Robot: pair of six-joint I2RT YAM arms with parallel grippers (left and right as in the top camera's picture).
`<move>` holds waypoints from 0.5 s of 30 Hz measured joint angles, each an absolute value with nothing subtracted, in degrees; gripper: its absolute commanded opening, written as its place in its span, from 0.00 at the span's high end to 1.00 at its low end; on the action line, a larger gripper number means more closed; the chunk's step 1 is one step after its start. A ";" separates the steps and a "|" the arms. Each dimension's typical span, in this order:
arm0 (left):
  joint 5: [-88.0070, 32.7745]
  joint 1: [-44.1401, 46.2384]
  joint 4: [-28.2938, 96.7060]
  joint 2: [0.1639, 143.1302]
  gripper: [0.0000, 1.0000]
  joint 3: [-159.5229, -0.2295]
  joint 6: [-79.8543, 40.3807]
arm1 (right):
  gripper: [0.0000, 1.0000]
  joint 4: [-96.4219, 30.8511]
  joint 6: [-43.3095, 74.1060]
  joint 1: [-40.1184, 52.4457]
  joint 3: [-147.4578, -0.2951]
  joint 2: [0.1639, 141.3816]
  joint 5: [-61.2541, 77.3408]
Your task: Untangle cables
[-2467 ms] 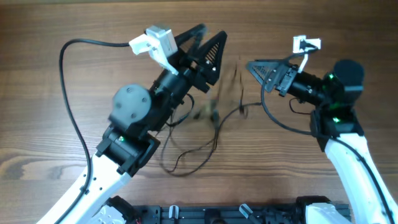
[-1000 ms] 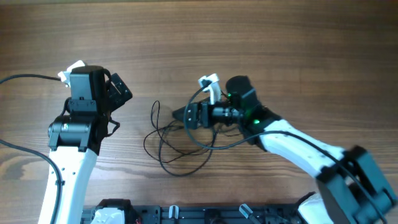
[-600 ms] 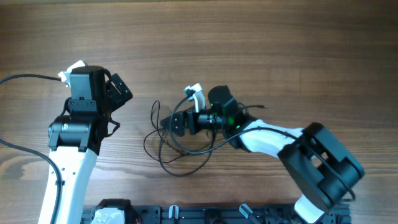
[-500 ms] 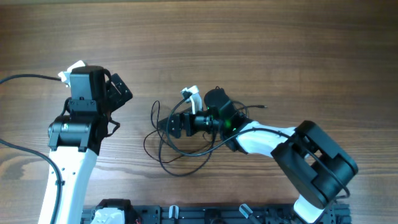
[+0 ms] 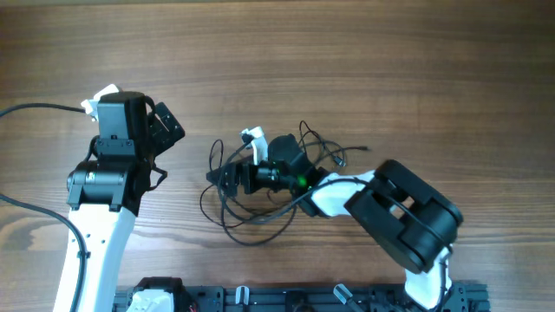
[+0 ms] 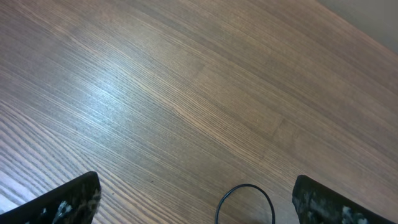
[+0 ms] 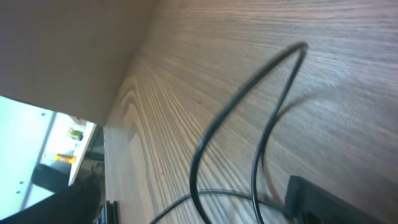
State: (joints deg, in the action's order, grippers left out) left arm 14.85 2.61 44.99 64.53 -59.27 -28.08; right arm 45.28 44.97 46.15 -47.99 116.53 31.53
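One cable loop (image 7: pixel 208 134) goes up over another piece of cable inside the robot's open right gripper, so next the right gripper pinches the loop and carries that cable away to open wood (image 5: pixel 512 165).
The cables (image 5: pixel 251 227) are thin black cords looped together at mid-table. Loose strands with a small plug (image 5: pixel 364 149) trail off to the right. My right gripper (image 5: pixel 217 174) reaches left, low over the table, into the left side of the tangle. In the right wrist view it is open (image 7: pixel 193 202), with cable loops (image 7: pixel 249 93) rising between its fingers. My left gripper (image 5: pixel 166 130) is open and empty to the left of the tangle. In the left wrist view (image 6: pixel 196 202) one cable loop (image 6: pixel 245 190) lies on the wood between its fingertips, below them.
The table is wood-grain (image 5: pixel 347 52). A thick black arm wire (image 5: pixel 35 108) runs off the left edge. A black rail (image 5: pixel 286 299) lines the near edge. The right arm's body (image 5: pixel 399 212) stretches across the right-centre.
My right gripper has moved further left into the tangle, and strands now trail behind it to the right. My left arm has stayed still over the last second.
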 measured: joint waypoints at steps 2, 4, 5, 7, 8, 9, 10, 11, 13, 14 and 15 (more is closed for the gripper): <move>14.85 2.61 44.99 64.53 0.00 -59.29 -28.08 | 0.30 45.28 45.08 46.15 -50.26 117.69 32.25; 14.85 2.61 44.99 64.53 0.00 -59.29 -28.08 | 0.67 45.32 45.41 46.15 -52.21 117.97 32.97; 14.85 2.61 44.99 64.53 0.00 -59.29 -28.08 | 0.79 45.41 45.36 46.15 -52.88 117.97 33.23; 14.85 2.61 44.99 64.53 0.00 -59.29 -28.08 | 0.84 45.50 45.47 46.15 -53.74 117.97 34.09; 14.85 2.61 44.99 64.53 0.00 -59.29 -28.08 | 0.85 45.47 45.56 46.15 -53.78 117.97 34.44; 14.85 2.61 44.99 64.53 0.00 -59.29 -28.08 | 0.87 45.45 45.52 46.15 -53.78 117.97 34.83; 14.85 2.61 44.99 64.53 0.00 -59.29 -28.08 | 0.89 45.52 45.43 46.11 -53.78 117.97 35.27; 14.85 2.61 44.99 64.53 0.00 -59.29 -28.05 | 0.91 45.78 45.47 45.95 -53.78 117.97 36.12; 14.85 2.61 44.99 64.53 0.00 -59.29 -28.08 | 0.95 46.24 45.45 45.25 -53.78 117.97 38.17; 14.85 2.61 44.99 64.53 0.01 -59.29 -28.08 | 0.95 46.33 45.56 44.60 -53.78 117.97 39.31; 14.85 2.61 44.99 64.53 0.00 -59.29 -28.08 | 0.95 46.33 45.45 43.92 -53.78 117.93 40.38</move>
